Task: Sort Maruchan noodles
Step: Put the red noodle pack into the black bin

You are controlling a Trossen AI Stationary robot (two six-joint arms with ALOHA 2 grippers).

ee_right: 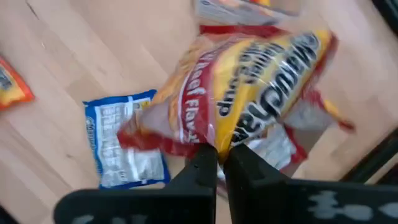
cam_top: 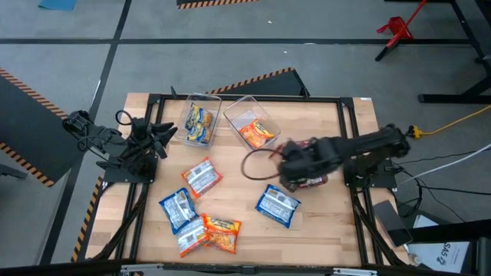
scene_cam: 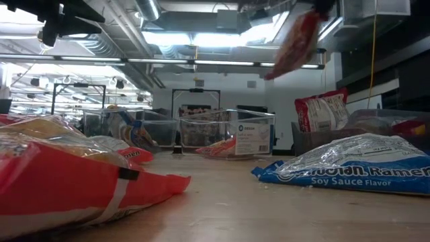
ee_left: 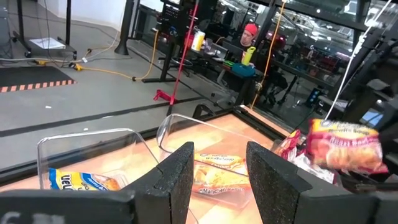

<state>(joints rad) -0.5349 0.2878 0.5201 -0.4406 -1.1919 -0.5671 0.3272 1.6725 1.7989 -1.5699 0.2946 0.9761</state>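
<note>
I should keep lowering the red-and-yellow packet with my right gripper and let go of it into the dark bin, because it is raised above the dark bin's rim (scene_cam: 312, 138) and a matching red packet (scene_cam: 321, 111) is inside.
My right gripper (ee_right: 217, 155) is shut on a red-and-yellow noodle packet (ee_right: 249, 93) and hovers over the table's right half (cam_top: 295, 170). In the low view that packet (scene_cam: 295, 44) is high in the air. My left gripper (ee_left: 217, 171) is open and touches nothing; it waits at the table's left edge (cam_top: 161, 136), facing two clear bins. The left bin (cam_top: 201, 121) holds a blue-and-yellow packet, the right bin (cam_top: 253, 126) orange ones. Several packets lie flat on the wood: a blue one (cam_top: 278, 205), a red-and-white one (cam_top: 202, 176), and a blue and orange group (cam_top: 199, 222). My right gripper pinches the red-and-yellow packet between its two fingers at one corner. The fingers come from above, pointing down. The packet is lifted clear of the table and hangs tilted (scene_cam: 295, 44), its crinkly body spread beyond the fingertips.
Another red packet (scene_cam: 322, 111) stands in a dark bin at the low view's right side; under my right gripper more red and white wrapping (ee_right: 286, 146) shows. Bare wood lies in the table's middle (cam_top: 238, 192). A person sits in the room beyond (ee_left: 249, 34).
</note>
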